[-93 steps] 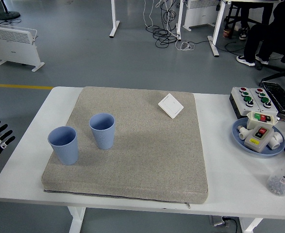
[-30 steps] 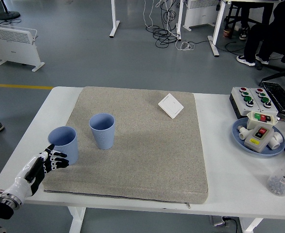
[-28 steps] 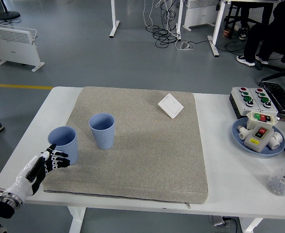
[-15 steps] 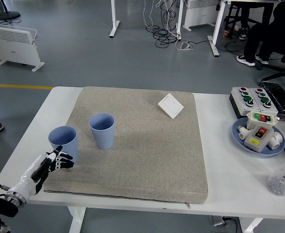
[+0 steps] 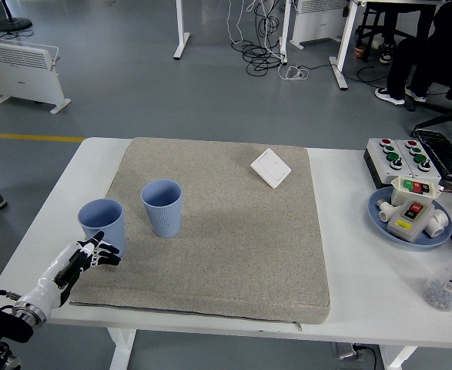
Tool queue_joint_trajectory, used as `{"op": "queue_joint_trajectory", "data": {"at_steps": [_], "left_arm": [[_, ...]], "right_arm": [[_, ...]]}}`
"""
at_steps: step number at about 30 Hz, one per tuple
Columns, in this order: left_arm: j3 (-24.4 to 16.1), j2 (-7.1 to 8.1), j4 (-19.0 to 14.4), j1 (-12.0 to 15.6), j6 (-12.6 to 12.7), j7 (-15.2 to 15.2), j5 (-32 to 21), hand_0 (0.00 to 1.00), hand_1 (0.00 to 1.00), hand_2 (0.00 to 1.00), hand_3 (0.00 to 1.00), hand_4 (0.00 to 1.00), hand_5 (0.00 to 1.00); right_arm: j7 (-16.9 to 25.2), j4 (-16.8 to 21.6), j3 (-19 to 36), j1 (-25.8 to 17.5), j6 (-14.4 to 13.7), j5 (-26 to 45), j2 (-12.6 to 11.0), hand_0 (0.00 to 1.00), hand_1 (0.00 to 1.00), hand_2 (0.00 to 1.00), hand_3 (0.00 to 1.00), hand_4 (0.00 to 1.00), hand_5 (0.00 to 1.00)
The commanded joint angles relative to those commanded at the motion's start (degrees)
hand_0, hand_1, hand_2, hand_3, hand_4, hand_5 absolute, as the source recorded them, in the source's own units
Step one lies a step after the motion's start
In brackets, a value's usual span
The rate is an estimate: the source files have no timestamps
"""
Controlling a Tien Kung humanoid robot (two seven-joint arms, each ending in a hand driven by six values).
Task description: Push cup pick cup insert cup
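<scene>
Both blue cups taper (image 5: 166,229) toward the base, so I expect one cup (image 5: 162,208) to sink deep into the other, leaving its rim showing, when I insert it.
Two blue ribbed cups stand upright on the grey mat (image 5: 233,231). The left cup (image 5: 102,225) is near the mat's left edge, the right cup (image 5: 162,206) a little farther in and back. My left hand (image 5: 95,253) comes in from the lower left, fingers stretched and open, its fingertips (image 5: 108,250) just below and at the base of the left cup. It holds nothing. I cannot tell whether it touches the cup. The right arm is out of view.
A white switch plate (image 5: 270,167) lies at the mat's far right. On the table's right are a button box (image 5: 402,156), a blue plate (image 5: 380,206) with small devices, and a clear bottle (image 5: 450,279). A person sits far back right.
My left hand came in from the left edge, reached the base of the left cup and shifted slightly right. The left cup has moved slightly to the right.
</scene>
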Motion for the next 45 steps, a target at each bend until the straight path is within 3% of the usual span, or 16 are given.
{"op": "queue_joint_trajectory", "data": {"at_steps": [13,24,45], "left_arm": [[0.5,-0.09,2.6,-2.0,1.4,-2.3,4.8,0.723,0.555,0.482,0.473,0.612,0.998],[1.4,0.71,4.5,-3.9,2.0,-3.6,6.8,0.749,0.568,0.492,0.473,0.612,0.998],[2.7,0.70,10.0,-8.4,3.0,-6.4,10.9,0.765,0.579,0.496,0.476,0.615,0.998]], "right_arm": [[-0.1,0.0,-0.1,-0.1,0.0,-0.1,0.0,0.775,0.689,0.690,0.568,0.132,0.475],[-0.1,0.0,-0.3,-0.1,0.1,0.1,0.1,0.775,0.688,0.690,0.568,0.132,0.475],[-0.1,0.0,-0.5,-0.2,0.0,-0.2,0.4,0.775,0.687,0.689,0.568,0.132,0.476]]}}
